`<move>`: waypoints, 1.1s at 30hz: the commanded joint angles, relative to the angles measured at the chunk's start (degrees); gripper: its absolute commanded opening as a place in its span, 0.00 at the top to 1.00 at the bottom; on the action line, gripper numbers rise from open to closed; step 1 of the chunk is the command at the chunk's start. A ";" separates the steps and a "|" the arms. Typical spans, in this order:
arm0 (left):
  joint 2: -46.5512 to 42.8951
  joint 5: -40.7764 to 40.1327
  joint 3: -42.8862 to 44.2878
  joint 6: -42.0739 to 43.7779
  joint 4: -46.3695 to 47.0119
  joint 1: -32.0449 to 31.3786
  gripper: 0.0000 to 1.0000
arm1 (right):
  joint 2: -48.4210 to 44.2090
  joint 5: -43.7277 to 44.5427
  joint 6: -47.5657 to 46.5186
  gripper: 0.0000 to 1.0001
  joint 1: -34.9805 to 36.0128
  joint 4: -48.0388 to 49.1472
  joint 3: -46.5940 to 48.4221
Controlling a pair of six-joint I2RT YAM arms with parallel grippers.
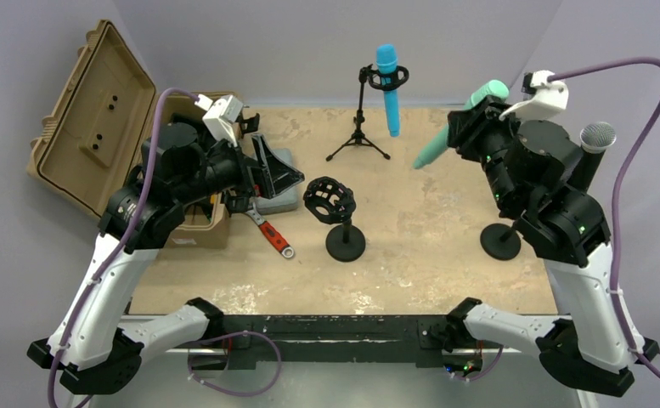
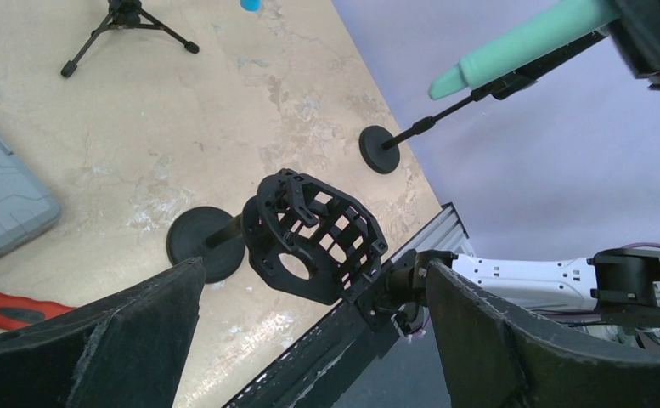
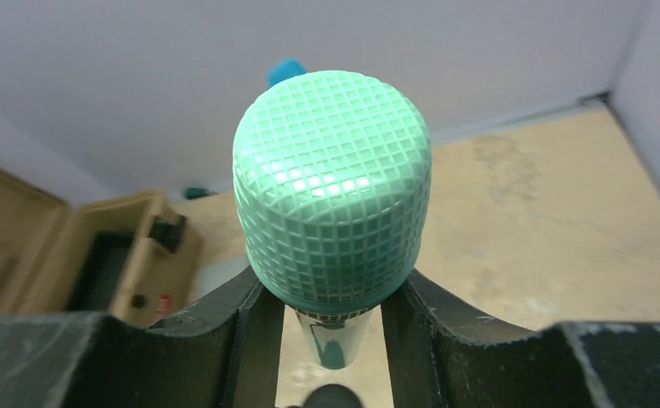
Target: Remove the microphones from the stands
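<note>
The mint-green microphone (image 1: 433, 149) is free of every stand, so the robot's right gripper goes on carrying it to the open tabletop (image 1: 403, 268) next to the shock-mount stand until it lies flat.
My right gripper (image 1: 472, 119) is shut on a mint-green microphone (image 1: 458, 129) just below its head and holds it tilted in the air, tail pointing down-left, free of any stand. In the right wrist view the fingers (image 3: 245, 319) flank its neck under the mesh head (image 3: 333, 221). An empty black shock-mount stand (image 1: 330, 202) on a round base (image 1: 346, 245) is at mid-table. My left gripper (image 1: 254, 183) is open and empty to its left; the mount (image 2: 313, 234) shows beyond its fingers (image 2: 97, 340).
A blue microphone (image 1: 388, 85) sits in a tripod stand (image 1: 358, 140) at the back. A grey-headed microphone (image 1: 598, 136) stands behind my right arm, round base (image 1: 502, 241). At the left are an open tan case (image 1: 88, 127), a grey box (image 1: 282, 180) and a red-handled wrench (image 1: 271, 234).
</note>
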 commanded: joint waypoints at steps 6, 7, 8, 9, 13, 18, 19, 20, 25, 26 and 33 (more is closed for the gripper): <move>0.07 -0.75 2.35 0.85 0.29 -0.33 0.01 | 3.89 10.43 -1.03 0.95 -0.60 -12.62 -15.66; 0.19 -0.65 2.43 0.77 0.31 -0.38 0.02 | 5.03 8.96 -0.93 0.95 -0.96 -12.93 -17.39; 0.28 -0.53 2.54 0.73 0.43 -0.38 0.02 | 6.33 7.38 -0.89 0.95 -1.28 -13.31 -18.83; 0.41 -0.42 2.61 0.57 0.40 -0.28 0.02 | 7.71 5.72 -0.61 0.96 -1.78 -13.56 -20.03; 0.36 -0.15 2.73 0.39 0.15 -0.38 0.02 | 12.52 -4.69 -1.63 1.00 -5.35 -13.76 -23.78; -0.26 -0.54 2.39 0.35 -0.29 -0.33 0.02 | 17.08 -14.75 -2.30 1.00 -8.17 -14.45 -28.58; -0.28 -0.63 2.35 0.41 -0.37 -0.40 0.02 | 17.58 -15.70 -2.24 1.00 -8.30 -14.70 -29.40; -0.31 -0.65 2.38 0.35 -0.41 -0.28 0.02 | 18.09 -17.06 -2.14 1.00 -8.32 -14.27 -30.24; -0.22 -0.60 2.13 0.46 0.08 -0.35 0.02 | 20.45 -22.11 0.28 1.00 -8.22 -15.85 -31.81; -0.18 -0.58 1.94 0.46 0.20 -0.29 0.02 | 20.88 -22.70 0.95 1.00 -8.11 -15.38 -33.05; 0.14 0.04 1.23 0.18 1.16 -0.37 0.03 | 21.24 -21.51 4.03 1.00 -6.46 -11.38 -39.44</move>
